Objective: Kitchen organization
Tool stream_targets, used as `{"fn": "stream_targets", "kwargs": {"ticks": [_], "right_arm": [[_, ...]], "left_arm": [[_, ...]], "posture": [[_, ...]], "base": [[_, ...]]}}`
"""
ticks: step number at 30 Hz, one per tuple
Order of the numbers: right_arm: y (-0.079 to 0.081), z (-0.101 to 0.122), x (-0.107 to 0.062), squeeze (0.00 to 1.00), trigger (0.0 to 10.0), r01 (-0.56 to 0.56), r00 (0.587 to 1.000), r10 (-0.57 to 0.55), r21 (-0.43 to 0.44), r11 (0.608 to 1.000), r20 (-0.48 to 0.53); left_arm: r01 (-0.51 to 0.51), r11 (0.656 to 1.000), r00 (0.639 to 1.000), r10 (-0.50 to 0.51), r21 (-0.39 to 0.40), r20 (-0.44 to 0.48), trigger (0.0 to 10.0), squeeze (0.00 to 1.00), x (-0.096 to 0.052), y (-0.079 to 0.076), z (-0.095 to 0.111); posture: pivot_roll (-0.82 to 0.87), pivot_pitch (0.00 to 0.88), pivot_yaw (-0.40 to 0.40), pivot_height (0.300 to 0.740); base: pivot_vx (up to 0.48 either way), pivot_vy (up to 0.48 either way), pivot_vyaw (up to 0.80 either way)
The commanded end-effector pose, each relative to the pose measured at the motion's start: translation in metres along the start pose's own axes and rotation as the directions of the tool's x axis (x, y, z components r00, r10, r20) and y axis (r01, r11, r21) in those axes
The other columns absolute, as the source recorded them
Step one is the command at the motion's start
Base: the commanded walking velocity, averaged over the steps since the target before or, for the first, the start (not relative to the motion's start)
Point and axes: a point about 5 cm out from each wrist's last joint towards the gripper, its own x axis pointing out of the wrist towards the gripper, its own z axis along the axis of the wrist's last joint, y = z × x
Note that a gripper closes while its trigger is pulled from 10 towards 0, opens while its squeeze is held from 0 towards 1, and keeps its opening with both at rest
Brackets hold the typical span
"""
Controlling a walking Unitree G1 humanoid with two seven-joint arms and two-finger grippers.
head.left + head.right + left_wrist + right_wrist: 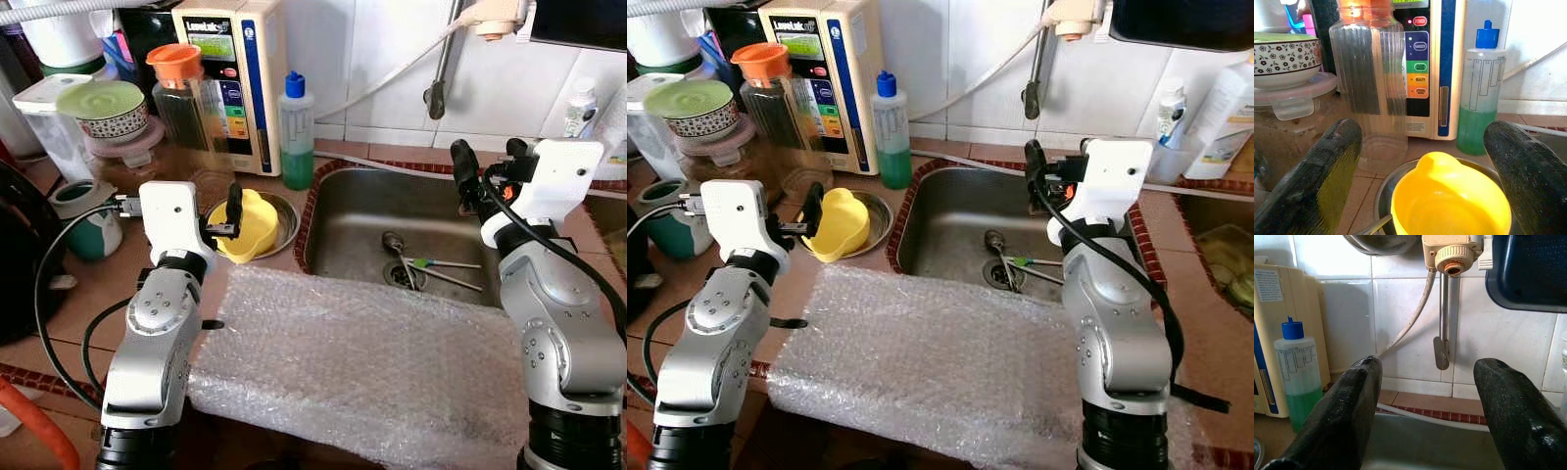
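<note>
A thin metal handle (1378, 224) sticks out by the yellow cup (1449, 200), so the robot should expect a hidden fork to come loose when it lifts that handle.
A yellow cup (250, 223) sits in a shallow metal bowl (286, 217) on the counter, just left of the steel sink (362, 206). My left gripper (221, 219) is open and hovers low at the cup's near side; in the left wrist view the cup (1449, 203) lies between and just beyond the spread fingers (1327, 166). My right gripper (487, 157) is open and empty, raised over the sink's right part and facing the tiled wall. A spoon (392, 242) and green-handled utensils (436, 264) lie by the drain.
A sheet of bubble wrap (362, 362) covers the counter's front edge. Behind the cup stand a clear pitcher with an orange lid (181, 98), a water machine (235, 78) and a green soap bottle (296, 132). A tap (1442, 333) hangs on the wall. A teal mug (88, 220) is at the left.
</note>
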Motion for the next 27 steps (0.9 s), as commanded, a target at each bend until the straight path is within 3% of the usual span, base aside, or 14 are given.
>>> {"fn": "stream_targets", "kwargs": {"ticks": [1, 14, 27], "right_arm": [[0.0008, 0.0038, 0.003, 0.0, 10.0, 0.0, 1.0, 0.0, 0.002, 1.0, 0.017], [0.0017, 0.0034, 0.0028, 0.0, 10.0, 0.001, 1.0, -0.002, 0.01, 1.0, 0.015], [0.0016, 0.0025, 0.0035, 0.0, 10.0, 0.002, 1.0, -0.002, 0.015, 1.0, 0.012]], "left_arm": [[0.005, 1.0, 1.0, -0.005, 0.009, 0.008, 10.0, 0.0, 0.0012, -0.0002, 0.0043], [0.004, 1.0, 1.0, -0.004, 0.004, -0.006, 10.0, 0.0, 0.002, 0.0012, 0.0028], [-0.001, 1.0, 1.0, 0.001, -0.012, -0.013, 10.0, 0.0, 0.0026, 0.0018, 0.0019]], "posture": [[-0.03, 0.092, 0.062, 0.74], [-0.03, 0.092, 0.067, 0.74], [-0.03, 0.092, 0.067, 0.74]], "base": [[0.0, 0.0, 0.0], [0.0, -0.265, 0.0], [0.0, 0.0, 0.0]]}}
